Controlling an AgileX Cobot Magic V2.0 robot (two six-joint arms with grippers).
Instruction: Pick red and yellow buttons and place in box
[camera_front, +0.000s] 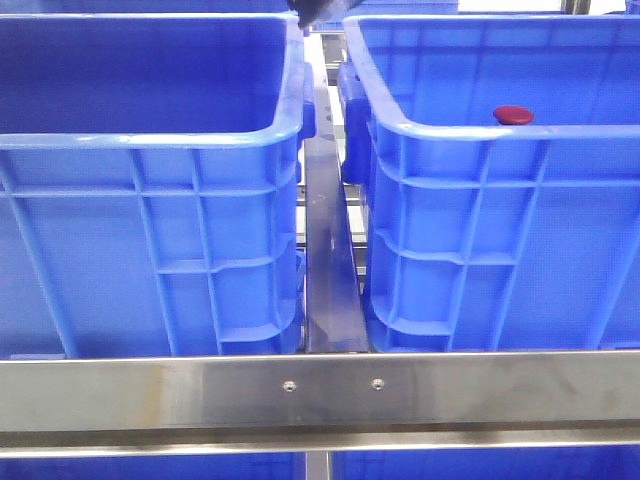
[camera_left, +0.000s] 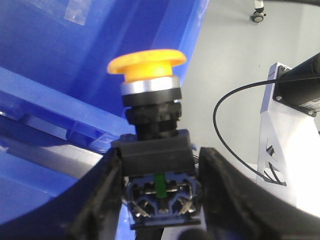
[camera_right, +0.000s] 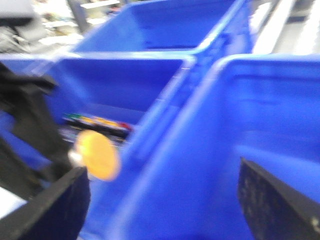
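Note:
The red button (camera_front: 513, 115) stands cap up behind the box's rim, so the yellow button (camera_right: 99, 155) should also stay standing when I set it down inside.
My left gripper (camera_left: 160, 170) is shut on the black body of the yellow button (camera_left: 146, 61), whose orange-yellow cap points away from the fingers, beside a blue crate wall. The right wrist view is blurred; there the yellow button (camera_right: 97, 155) shows as a round cap next to a dark arm. My right gripper (camera_right: 162, 200) is open with nothing between its fingers, above a blue crate. The red button (camera_front: 513, 115) lies inside the right-hand box (camera_front: 480, 230), just behind its front rim. A like crate (camera_front: 150, 200) stands to its left.
A steel rail (camera_front: 320, 390) runs across the front and a steel bar (camera_front: 330, 280) lies between the crates. A dark bit of arm (camera_front: 315, 10) shows at the top. A white bracket with a black cable (camera_left: 285, 125) is near the left gripper. Further blue crates (camera_right: 150, 30) stand beyond.

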